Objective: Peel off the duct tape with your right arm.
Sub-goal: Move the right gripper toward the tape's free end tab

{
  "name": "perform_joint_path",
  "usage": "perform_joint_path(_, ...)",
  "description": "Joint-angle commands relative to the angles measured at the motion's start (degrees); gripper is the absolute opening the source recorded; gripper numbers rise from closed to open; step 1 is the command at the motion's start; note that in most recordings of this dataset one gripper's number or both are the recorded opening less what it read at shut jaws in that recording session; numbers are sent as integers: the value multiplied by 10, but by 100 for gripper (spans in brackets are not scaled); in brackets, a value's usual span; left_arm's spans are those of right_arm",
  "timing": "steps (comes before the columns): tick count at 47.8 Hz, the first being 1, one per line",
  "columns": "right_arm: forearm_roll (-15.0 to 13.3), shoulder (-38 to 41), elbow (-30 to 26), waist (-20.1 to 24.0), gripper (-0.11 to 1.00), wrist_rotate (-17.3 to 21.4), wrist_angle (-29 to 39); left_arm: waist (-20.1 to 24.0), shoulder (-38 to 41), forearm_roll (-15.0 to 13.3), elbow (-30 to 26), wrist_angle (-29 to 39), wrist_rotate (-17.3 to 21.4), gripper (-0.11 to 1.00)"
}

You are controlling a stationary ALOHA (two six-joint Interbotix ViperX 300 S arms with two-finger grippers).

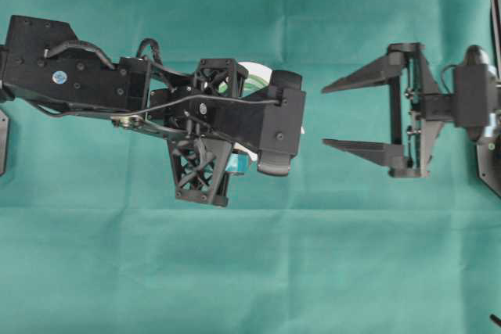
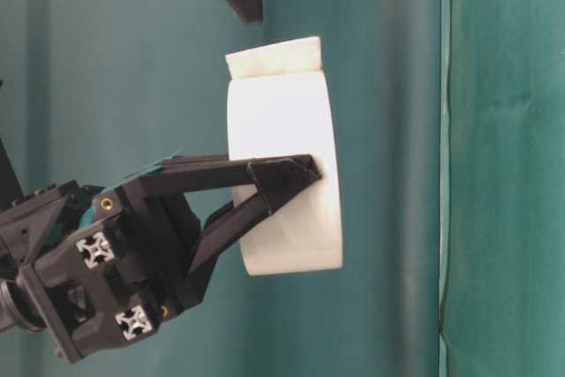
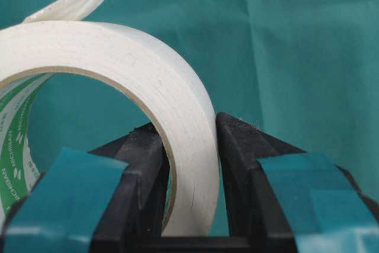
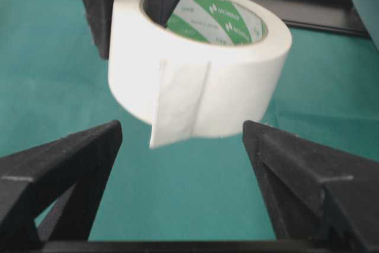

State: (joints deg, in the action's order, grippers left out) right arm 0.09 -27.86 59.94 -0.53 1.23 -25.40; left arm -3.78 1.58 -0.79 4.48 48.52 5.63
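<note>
The duct tape's loose end (image 4: 179,101) reaches across the roll's whole width, so I expect the duct tape to come off in one long, joined piece when I pull.
The duct tape (image 4: 195,69) is a white roll with a green-printed core, held up off the green cloth. My left gripper (image 3: 189,122) is shut on the roll's wall, one finger inside the ring and one outside. From the table-level view the roll (image 2: 282,174) stands on edge, with its loose strip end (image 2: 274,55) sticking out at the top. In the right wrist view that strip end (image 4: 177,111) hangs toward me. My right gripper (image 1: 323,116) is open, level with the roll and a short way to its right, holding nothing. From overhead, only a sliver of the tape (image 1: 254,74) shows under the left arm.
Green cloth (image 1: 250,271) covers the table. Black frame parts sit at the right and left edges. A cloth seam (image 2: 444,165) runs vertically behind the roll.
</note>
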Motion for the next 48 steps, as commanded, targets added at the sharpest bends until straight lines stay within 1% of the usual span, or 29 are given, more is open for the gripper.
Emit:
perform_joint_path(1,3,13,-25,-1,74,0,-9,2,-10,2,-21,-5,1,21)
perform_joint_path(15,9,60,-56,-12,74,0,-10,2,-10,2,-22,-5,1,21)
perform_joint_path(22,9,67,-62,-12,74,0,-10,2,-10,2,-22,-5,1,21)
perform_joint_path(31,12,66,-60,-25,74,0,-10,2,-10,2,-22,-5,1,21)
perform_joint_path(34,16,67,-60,-26,71,0,-10,2,-10,2,-22,-5,1,21)
perform_joint_path(38,19,67,-59,-26,60,0,-10,2,-10,2,-22,-4,1,21)
perform_joint_path(42,19,66,-58,-27,38,0,-10,2,-10,2,-22,-4,1,21)
perform_joint_path(43,19,67,-58,-27,31,0,-10,2,-10,2,-22,-5,1,21)
perform_joint_path(46,19,66,-58,-27,17,0,-10,2,-10,2,-22,-4,1,21)
perform_joint_path(48,19,67,-57,-27,10,-1,-10,2,-10,2,-22,-5,1,21)
